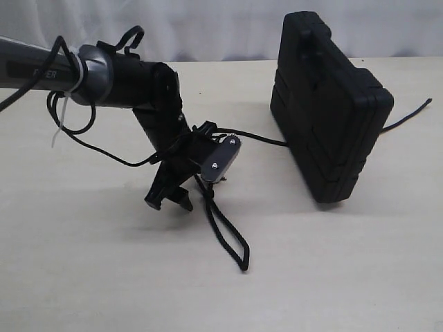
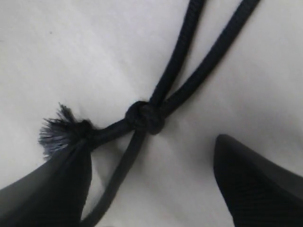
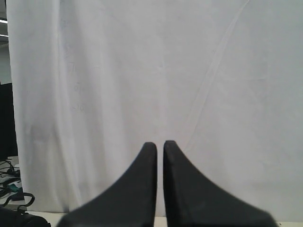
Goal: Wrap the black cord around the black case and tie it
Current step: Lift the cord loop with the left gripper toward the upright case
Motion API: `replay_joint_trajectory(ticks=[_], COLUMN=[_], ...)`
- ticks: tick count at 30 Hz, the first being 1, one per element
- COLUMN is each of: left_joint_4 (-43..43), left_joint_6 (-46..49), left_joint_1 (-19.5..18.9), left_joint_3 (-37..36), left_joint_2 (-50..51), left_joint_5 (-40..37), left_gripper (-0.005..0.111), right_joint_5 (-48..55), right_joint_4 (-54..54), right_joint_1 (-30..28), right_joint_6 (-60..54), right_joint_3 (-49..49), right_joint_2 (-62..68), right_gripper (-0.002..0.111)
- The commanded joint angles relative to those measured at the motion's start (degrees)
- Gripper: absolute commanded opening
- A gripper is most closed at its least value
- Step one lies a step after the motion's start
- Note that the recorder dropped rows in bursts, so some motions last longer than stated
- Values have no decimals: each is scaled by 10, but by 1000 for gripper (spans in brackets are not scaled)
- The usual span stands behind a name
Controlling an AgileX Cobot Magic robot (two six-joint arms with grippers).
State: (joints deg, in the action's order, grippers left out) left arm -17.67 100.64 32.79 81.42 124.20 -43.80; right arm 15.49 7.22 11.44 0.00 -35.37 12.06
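The cord's long loop stays narrow and open past the tight knot, so the loop will stick out in front when the robot picks up the knot.
The black case stands upright on the table at the right. From behind it, the black cord runs left to my left gripper, and its long loop lies on the table toward the front. In the left wrist view the cord's knot and frayed end lie just ahead of the left gripper. That gripper is open and points down at the table, with one cord strand passing beside one finger. My right gripper is shut, holds nothing, and does not appear in the exterior view.
The cord's other end trails out to the right of the case. A white curtain hangs behind the table, and the right wrist view faces that curtain. Smooth cables with a white zip tie hang from the left arm.
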Motion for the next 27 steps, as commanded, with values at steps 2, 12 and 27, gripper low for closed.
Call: replay_joint_trajectory(ticks=[2,12,27], left_joint_4=[-69,-66,-56], left_joint_6=[33,58,-168], left_joint_1=[7,7,6], left_joint_3=[-1,-1,-1], left_joint_2=[11,44,20], left_joint_5=[40,-6,-3], left_gripper=[67,34,0], right_joint_5=[-2,-2,-2], right_joint_4=[1,1,1], right_joint_1=[-1,-1,-1], right_joint_6=[-4,-4,-4], right_joint_3=[2,2,2], right_joint_2=[-2,-2,-2], right_gripper=[4,4,4])
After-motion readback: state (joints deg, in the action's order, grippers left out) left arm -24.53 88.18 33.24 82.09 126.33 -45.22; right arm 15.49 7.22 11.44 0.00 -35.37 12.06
